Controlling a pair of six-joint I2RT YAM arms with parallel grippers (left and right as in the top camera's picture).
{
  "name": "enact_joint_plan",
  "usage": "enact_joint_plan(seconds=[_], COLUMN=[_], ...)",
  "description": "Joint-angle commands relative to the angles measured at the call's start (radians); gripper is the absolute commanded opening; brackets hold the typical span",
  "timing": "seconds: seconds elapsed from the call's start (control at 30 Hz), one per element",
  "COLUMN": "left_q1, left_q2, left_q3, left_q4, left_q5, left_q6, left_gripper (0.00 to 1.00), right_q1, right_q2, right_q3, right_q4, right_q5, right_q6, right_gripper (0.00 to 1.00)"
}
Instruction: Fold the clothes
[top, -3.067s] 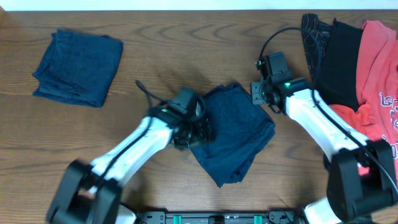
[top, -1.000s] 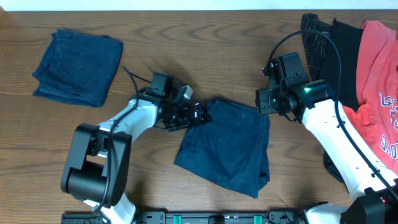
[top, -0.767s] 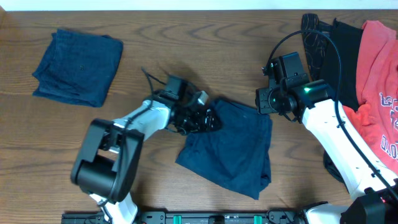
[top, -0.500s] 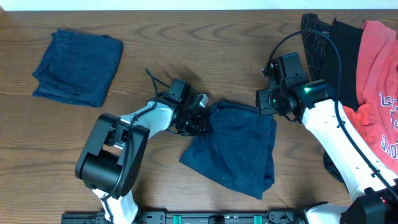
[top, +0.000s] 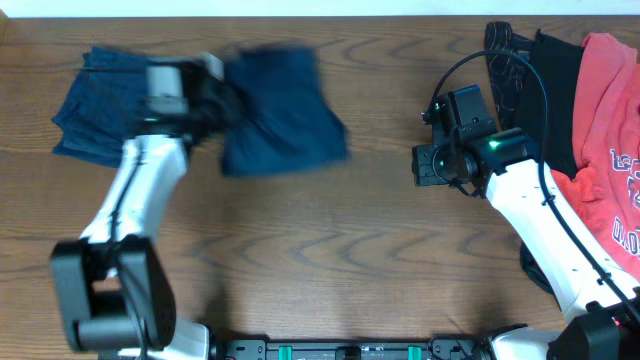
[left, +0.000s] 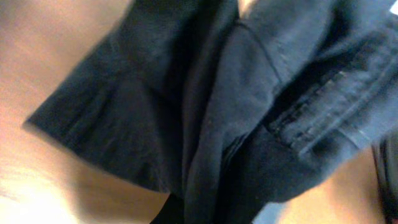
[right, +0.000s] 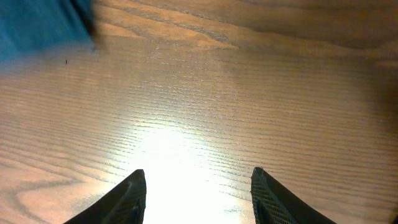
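The carried navy garment (top: 285, 112) is still folded, and the other folded garment (top: 97, 108) lies flat beside it. The robot's left gripper will keep going until it is over that other garment and then let go there.
A folded navy garment (top: 282, 110) hangs blurred over the back of the table, left of centre, and my left gripper (top: 215, 95) is shut on its left edge. Its dark folds and a seam (left: 249, 106) fill the left wrist view and hide the fingers. Another folded navy garment (top: 95, 115) lies just left of it, partly under my left arm. My right gripper (top: 420, 165) hovers open over bare wood right of centre, with nothing between its fingers (right: 134, 199). A blue corner of the carried garment (right: 37, 25) shows at the top left of the right wrist view.
A pile of unfolded clothes sits at the right edge: a black piece (top: 545, 90), a patterned dark piece (top: 505, 60) and a red shirt (top: 610, 130). My right arm stretches along the right side of the wooden table (top: 330, 250).
My left gripper shut on the navy garment's edge at the table's middle, then swung it up to the far left beside the other folded one. The right arm has risen and shifted a little, its gripper opening wider.
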Motion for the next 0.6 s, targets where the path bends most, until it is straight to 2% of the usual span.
enact_joint_plan(seconds=[0.0,0.2,0.27,0.43,0.47,0.5,0.53,0.57], left_q1=[0.110,0.283,0.330,0.415,0.425,0.436,0.445,0.454], left_q2=[-0.043,-0.023,-0.008,0.044,0.053,0.063,0.067,0.068], left_q3=[0.037,0.037,0.037,0.036,0.036,0.036,0.036,0.036], left_q4=[0.068,0.212,0.238,0.184,0.167,0.147,0.130,0.114], left_q5=[-0.140,-0.301,-0.311,-0.311,-0.311,-0.311,-0.311,-0.311], left_q6=[-0.024,-0.023,-0.023,-0.024,-0.023,-0.023,-0.023,-0.023], left_gripper=[0.06,0.06,0.06,0.07,0.10,0.24,0.45,0.74], right_q1=[0.006,0.006,0.006,0.006,0.006,0.006,0.006,0.006], right_q2=[0.006,0.006,0.006,0.006,0.006,0.006,0.006,0.006], right_q3=[0.003,0.003,0.003,0.003,0.003,0.003,0.003,0.003], right_q4=[0.000,0.000,-0.001,0.003,0.003,0.003,0.003,0.003], right_q5=[0.007,0.006,0.006,0.006,0.006,0.006,0.006,0.006], right_q6=[-0.014,-0.014,-0.014,-0.014,-0.014,-0.014,-0.014,-0.014], right_gripper=[0.53,0.53,0.53,0.53,0.53,0.53,0.53,0.53])
